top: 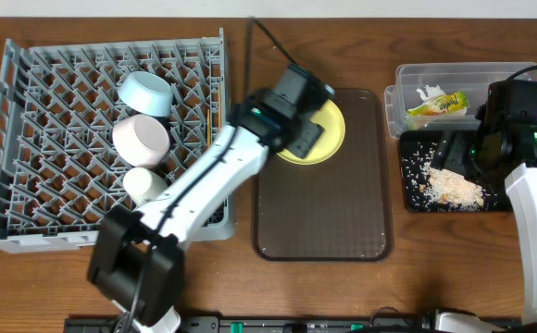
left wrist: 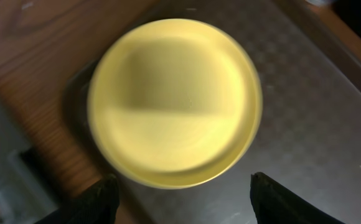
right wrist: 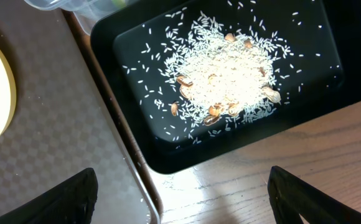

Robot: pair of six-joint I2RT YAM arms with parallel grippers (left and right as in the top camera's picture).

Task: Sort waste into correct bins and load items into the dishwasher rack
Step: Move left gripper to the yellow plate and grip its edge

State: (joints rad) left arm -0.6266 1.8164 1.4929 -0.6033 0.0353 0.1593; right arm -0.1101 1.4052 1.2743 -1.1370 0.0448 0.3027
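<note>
I go on moving my left gripper down with its fingers open, because the yellow plate's rim [top: 340, 148] is free toward the brown tray's empty middle [top: 336, 185], before I close my left gripper across the plate's rim.
The yellow plate [top: 333, 127] lies at the far end of the brown tray [top: 324, 213]. My left gripper [top: 298, 137] hangs over it, open. In the left wrist view the plate [left wrist: 174, 102] is blurred, and the fingertips [left wrist: 106, 193] stand wide apart just short of its near rim, holding nothing. The grey dishwasher rack [top: 56, 111] holds a light blue bowl [top: 145, 92], a white bowl [top: 141, 137] and a small white cup [top: 143, 183]. My right gripper [right wrist: 182, 171] is open and empty over the table by the black bin [right wrist: 137, 134], which holds rice and crumbs [right wrist: 227, 81].
The clear bin [top: 407, 79] at the back right holds the green-and-yellow wrapper [top: 438, 104] and a white paper scrap [top: 430, 92]. The black bin [top: 415, 194] sits right in front of it, close beside the tray's right edge. A black cable [top: 264, 42] runs along my left arm.
</note>
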